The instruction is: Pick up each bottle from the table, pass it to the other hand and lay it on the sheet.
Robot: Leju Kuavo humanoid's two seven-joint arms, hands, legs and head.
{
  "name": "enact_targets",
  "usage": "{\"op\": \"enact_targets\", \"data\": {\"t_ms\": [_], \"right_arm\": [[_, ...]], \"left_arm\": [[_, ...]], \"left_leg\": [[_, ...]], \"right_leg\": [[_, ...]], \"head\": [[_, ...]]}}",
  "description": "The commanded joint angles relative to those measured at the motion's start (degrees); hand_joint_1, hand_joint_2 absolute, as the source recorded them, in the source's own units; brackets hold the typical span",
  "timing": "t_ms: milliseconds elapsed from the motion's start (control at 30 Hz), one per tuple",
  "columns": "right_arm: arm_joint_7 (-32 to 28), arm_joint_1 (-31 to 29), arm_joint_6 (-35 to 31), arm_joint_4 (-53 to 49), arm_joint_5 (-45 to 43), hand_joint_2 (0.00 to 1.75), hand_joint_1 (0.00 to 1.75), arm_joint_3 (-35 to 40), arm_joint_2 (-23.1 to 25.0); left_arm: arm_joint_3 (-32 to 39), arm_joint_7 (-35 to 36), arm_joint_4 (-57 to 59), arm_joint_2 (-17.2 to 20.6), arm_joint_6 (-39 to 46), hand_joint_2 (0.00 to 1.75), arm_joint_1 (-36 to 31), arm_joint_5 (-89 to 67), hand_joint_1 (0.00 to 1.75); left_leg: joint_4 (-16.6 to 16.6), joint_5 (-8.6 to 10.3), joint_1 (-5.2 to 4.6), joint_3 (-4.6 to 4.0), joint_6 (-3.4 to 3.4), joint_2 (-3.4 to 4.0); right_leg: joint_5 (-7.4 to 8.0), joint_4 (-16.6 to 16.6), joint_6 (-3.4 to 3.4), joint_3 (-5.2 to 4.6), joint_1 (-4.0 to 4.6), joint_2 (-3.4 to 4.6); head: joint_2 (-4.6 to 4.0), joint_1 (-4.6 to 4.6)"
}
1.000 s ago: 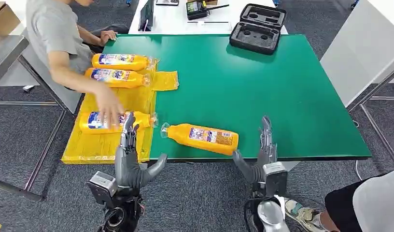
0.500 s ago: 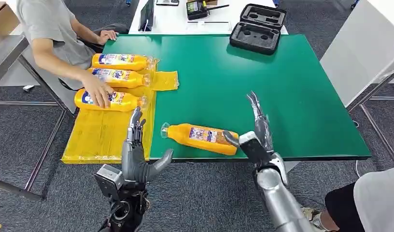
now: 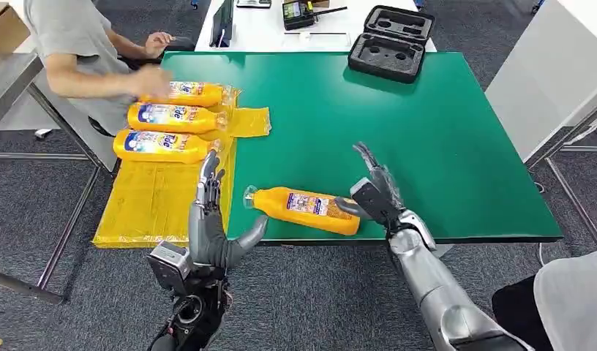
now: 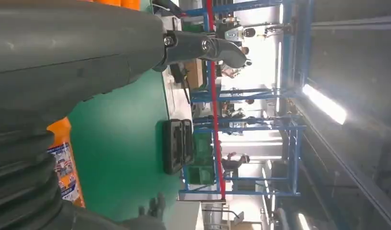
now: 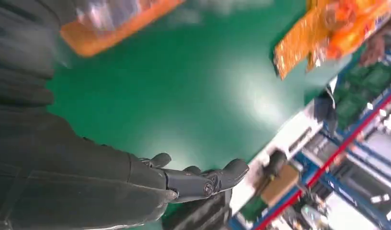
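The bottle's small-print panel (image 3: 308, 204) faces up, so I expect the orange bottle (image 3: 304, 210) to show a hidden blue and white front label when I turn it over.
An orange bottle (image 3: 306, 208) with a printed label lies on its side near the front edge of the green table (image 3: 427, 139); it shows as an orange bottle (image 4: 64, 163) in the left wrist view and as a blurred orange bottle (image 5: 117, 24) in the right wrist view. My right hand (image 3: 374, 191) is at its base end, fingers spread, thumb against the bottle. My left hand (image 3: 211, 219) hovers open in front of the table edge, near the bottle's cap. Three more bottles (image 3: 171, 117) lie on the yellow sheet (image 3: 160, 197) at the table's left.
A person (image 3: 76, 51) sits at the left, one hand reaching over the farthest bottle on the sheet. An open black case (image 3: 391, 42) sits at the table's far edge. Another person's knee (image 3: 566, 307) shows at the lower right.
My right hand has come down to the bottle's base end. The person slid the third bottle up the sheet beside the other two and moved the hand on to the farthest bottle.
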Motion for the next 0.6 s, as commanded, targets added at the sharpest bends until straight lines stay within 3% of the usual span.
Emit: {"op": "enact_targets", "data": {"t_ms": [33,600], "right_arm": [[-2.1,-6.4,4.1,11.3,-0.2,1.75,0.0,3.0,2.7],[-2.3,-11.8,8.2,14.1,2.8,1.75,0.0,9.2,5.6]], "left_arm": [[-2.7,0.2,2.6,1.6,1.7,1.75,-3.0,-0.9,0.0],[-3.3,0.2,3.0,1.9,2.6,1.75,-4.8,0.4,0.0]], "left_leg": [[0.0,-0.18,0.08,0.35,-0.13,0.11],[0.0,-0.11,0.05,0.24,-0.11,0.06]], "right_leg": [[-0.13,0.0,-0.13,0.34,0.08,0.1],[-0.1,0.0,-0.11,0.23,0.05,0.04]], "head": [[0.0,-0.02],[0.0,0.0]]}}
